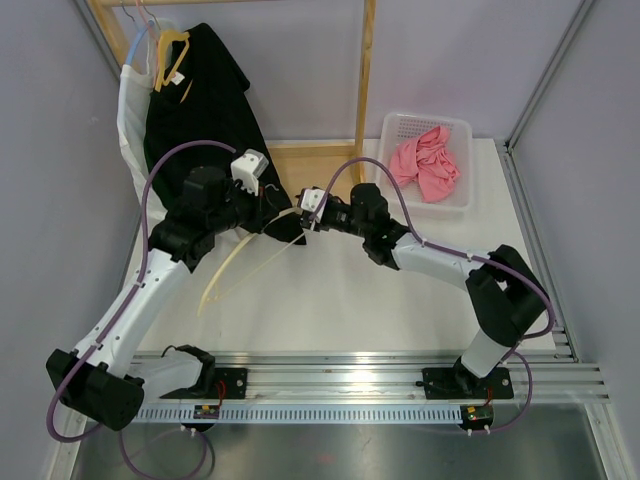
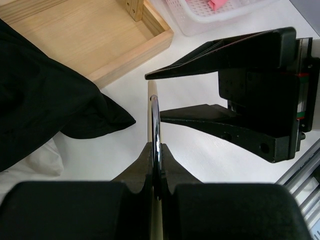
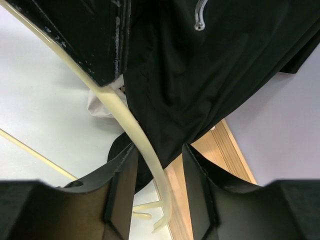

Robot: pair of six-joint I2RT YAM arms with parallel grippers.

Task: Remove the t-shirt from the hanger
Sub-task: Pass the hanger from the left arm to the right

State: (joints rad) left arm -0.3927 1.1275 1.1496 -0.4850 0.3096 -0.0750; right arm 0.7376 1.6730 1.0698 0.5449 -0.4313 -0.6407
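My left gripper is pinching the hanger's metal hook (image 2: 156, 125), so my right gripper should first close on the hanger's arm (image 2: 151, 90) and hold it while my left gripper takes the cream part under the hook.
A black t-shirt (image 1: 200, 110) hangs from the rack at the back left, its hem trailing onto the table; it also shows in the left wrist view (image 2: 40, 100) and the right wrist view (image 3: 200, 75). A bare cream hanger (image 1: 235, 265) slants over the table below it. My left gripper (image 1: 268, 208) is shut (image 2: 156, 147) on the hanger's metal hook (image 2: 155, 115). My right gripper (image 1: 298, 218) is open (image 3: 157, 150), with a cream hanger arm (image 3: 130, 120) passing between its fingers untouched. The two grippers are close together, tip to tip.
A white basket (image 1: 455, 130) holding a pink cloth (image 1: 425, 165) stands at the back right. The wooden rack base (image 1: 310, 160) and post (image 1: 366, 70) stand just behind the grippers. A white garment (image 1: 128, 110) and a yellow hanger (image 1: 170, 55) hang on the rack.
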